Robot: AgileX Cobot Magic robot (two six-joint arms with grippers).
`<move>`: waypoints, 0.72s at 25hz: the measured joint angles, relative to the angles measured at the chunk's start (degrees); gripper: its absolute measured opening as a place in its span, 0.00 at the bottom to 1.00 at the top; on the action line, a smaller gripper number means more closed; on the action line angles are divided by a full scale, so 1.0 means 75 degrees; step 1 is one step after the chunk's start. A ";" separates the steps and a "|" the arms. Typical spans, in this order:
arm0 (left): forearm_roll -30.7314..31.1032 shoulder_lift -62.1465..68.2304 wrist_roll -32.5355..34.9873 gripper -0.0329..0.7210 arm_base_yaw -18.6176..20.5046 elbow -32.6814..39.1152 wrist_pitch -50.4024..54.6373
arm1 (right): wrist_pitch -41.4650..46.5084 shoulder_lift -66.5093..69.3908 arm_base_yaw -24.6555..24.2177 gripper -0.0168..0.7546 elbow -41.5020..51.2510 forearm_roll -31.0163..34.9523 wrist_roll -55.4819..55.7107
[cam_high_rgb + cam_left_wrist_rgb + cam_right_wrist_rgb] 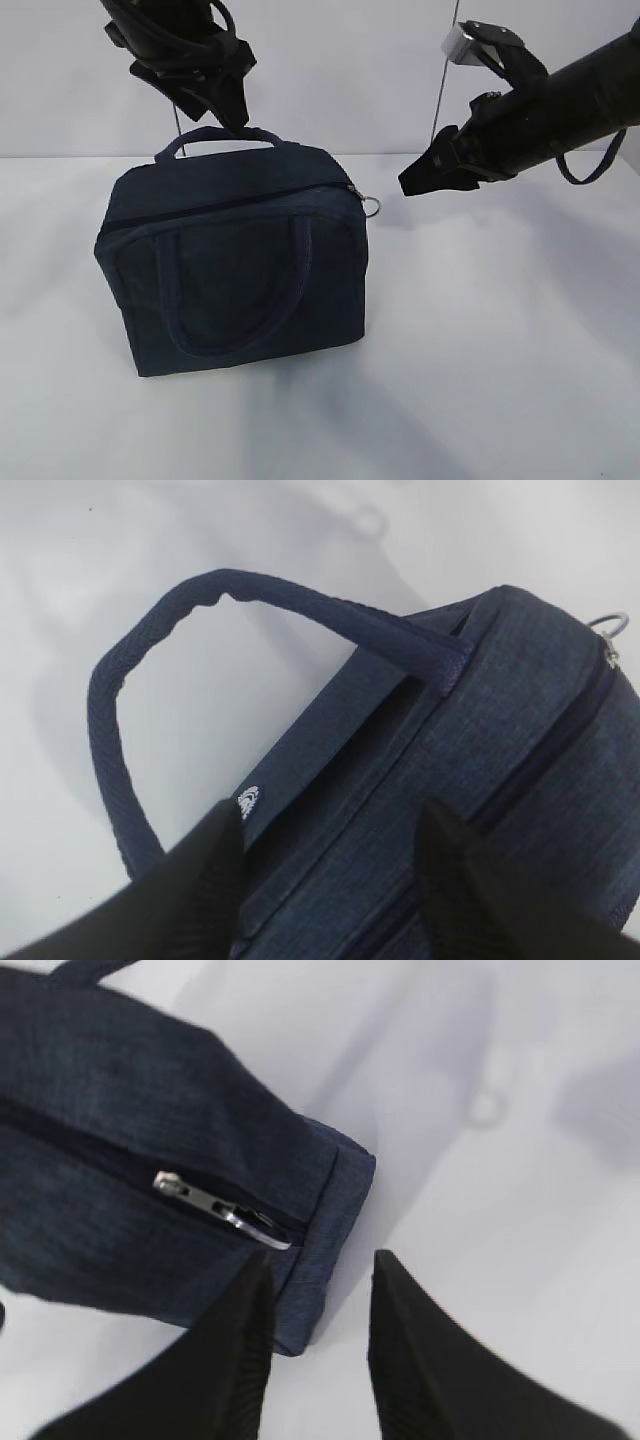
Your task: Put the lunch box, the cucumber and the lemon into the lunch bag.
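Note:
I expect the lunch bag's upper corner (350, 190) to come along a little when I pull the silver ring pull back toward my base, because it is already at the zipper's end.
The dark navy lunch bag (235, 265) stands on the white table, its zipper closed along the top with the silver ring pull (372, 207) at its right end. My left gripper (222, 108) hangs open above the bag's rear handle (215, 137); in the left wrist view its jaws stand apart over the bag's top (470, 740). My right gripper (415, 182) is open and empty, just right of the ring pull; the right wrist view shows the zipper slider (222, 1210) near the left fingertip (250, 1290). The lunch box, cucumber and lemon are out of view.
The white table (500, 350) stretches to the right of and in front of the bag. A white wall stands behind. Thin cables hang at the back near the right arm.

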 joint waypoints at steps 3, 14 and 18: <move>0.0014 0.0000 0.0000 0.56 0.0000 0.0000 0.0000 | 0.0146 0.0000 0.0000 0.32 0.0000 0.0129 -0.0948; 0.0027 0.0000 0.0000 0.56 0.0000 0.0000 0.0000 | 0.0851 0.0297 0.0000 0.33 0.0000 0.0862 -0.3830; 0.0073 0.0000 0.0000 0.56 0.0000 0.0000 0.0000 | 0.0855 0.0572 0.0000 0.33 0.0000 0.1102 -0.4753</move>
